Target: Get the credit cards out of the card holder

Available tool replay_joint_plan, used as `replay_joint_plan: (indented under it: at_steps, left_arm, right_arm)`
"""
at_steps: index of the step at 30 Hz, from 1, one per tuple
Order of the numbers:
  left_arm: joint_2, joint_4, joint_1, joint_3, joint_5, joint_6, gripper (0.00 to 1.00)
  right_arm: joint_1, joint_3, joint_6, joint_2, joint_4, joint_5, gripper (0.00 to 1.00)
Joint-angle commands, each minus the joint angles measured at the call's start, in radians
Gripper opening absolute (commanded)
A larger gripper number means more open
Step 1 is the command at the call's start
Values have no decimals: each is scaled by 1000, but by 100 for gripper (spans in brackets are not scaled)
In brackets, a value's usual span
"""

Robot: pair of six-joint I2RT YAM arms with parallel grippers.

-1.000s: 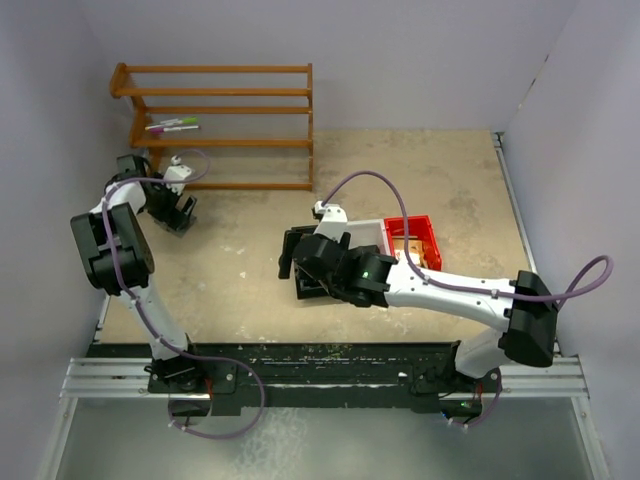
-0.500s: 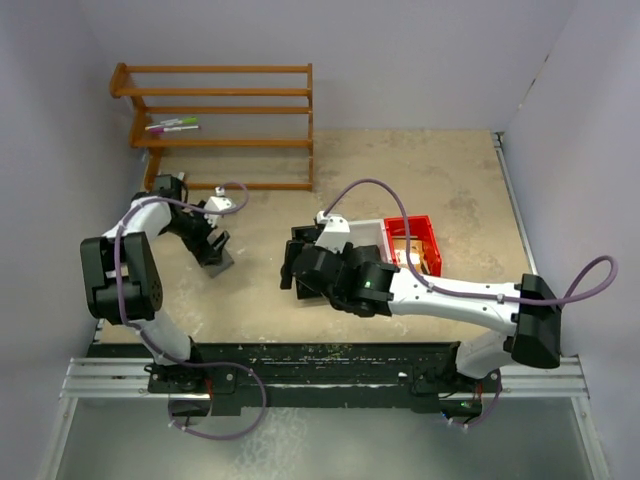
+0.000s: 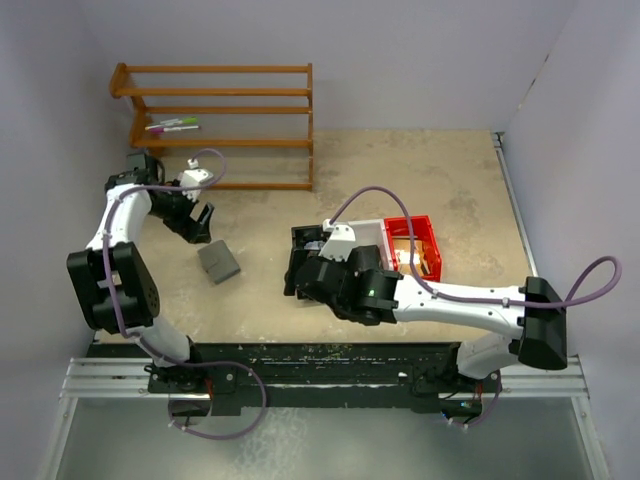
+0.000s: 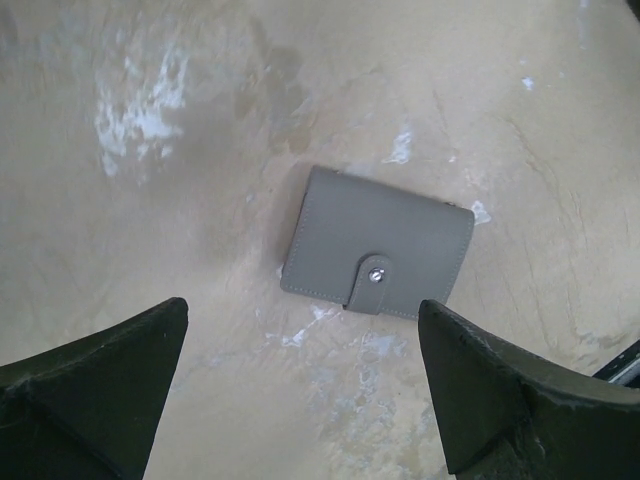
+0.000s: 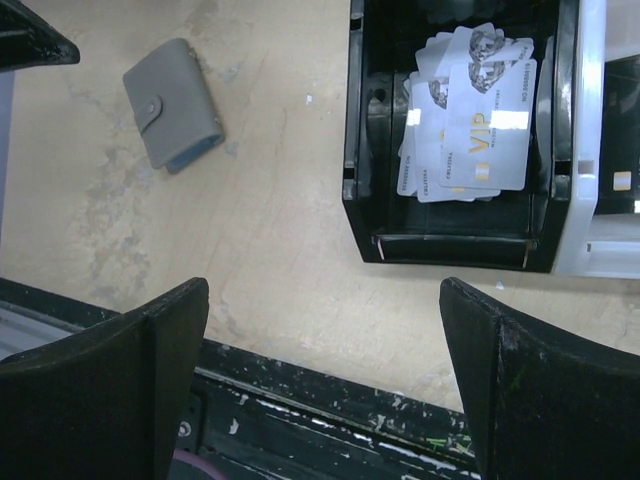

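Note:
The closed card holder [image 3: 220, 262] is lying flat and is far from my right gripper, so my left gripper should grab its outward end [image 3: 213, 248] and raise it toward my right gripper.
The card holder [image 3: 219, 262] lies flat and closed on the table, left of centre, its snap tab fastened. It shows in the left wrist view [image 4: 385, 240] and the right wrist view [image 5: 175, 102]. My left gripper [image 3: 195, 222] is open and empty, raised above the holder and a little behind it [image 4: 303, 330]. Several pale silvery credit cards [image 5: 465, 115] with gold lettering lie in the black bin [image 5: 360, 130]. I see tan-gold cards in the red bin and a black card in the white bin. My right gripper [image 5: 325, 290] is open and empty, over the table's front edge beside the black bin [image 3: 303, 240].
A white bin [image 3: 368, 232] and a red bin [image 3: 412, 243] stand right of the black bin. A wooden rack [image 3: 220, 120] with markers [image 3: 172, 126] stands at the back left. The black front rail [image 5: 330, 410] runs below my right gripper.
My left gripper came down to the table with the card holder, let it go, and has pulled back up and left. My right arm shifted slightly.

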Motion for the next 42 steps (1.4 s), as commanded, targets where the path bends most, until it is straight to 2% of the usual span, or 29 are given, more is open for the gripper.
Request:
replay_joint_plan:
  at_steps: [1,7,16,21,25,31,37,42]
  left_arm:
    - [59,43,53,-26,-10,-166,99]
    - [127,100,55,-46,-44,-293,98]
    - [275,96,93,-16,-60,-281,74]
    - [322,70,96,0,10,-284,51]
    - [321,61,95,15,53,-293,37]
    - [293,29,96,16,83,-291,27]
    - [250,-15,94,38,131,-298,1]
    - [206,-70,90,47,204,-283,0]
  right_arm:
    - [12,-24,32,-45,9,54,99]
    - [13,-50,27,-75,10,58,98]
    - [14,-91,21,-120,31,46,97]
    - [14,-88,13,-116,32,41,96]
    - [14,-83,8,-110,35,37,96]
    - [14,-82,9,-103,36,35,95]
    - [14,-78,12,-95,33,34,95]
    - [14,-74,6,-86,32,-5,95]
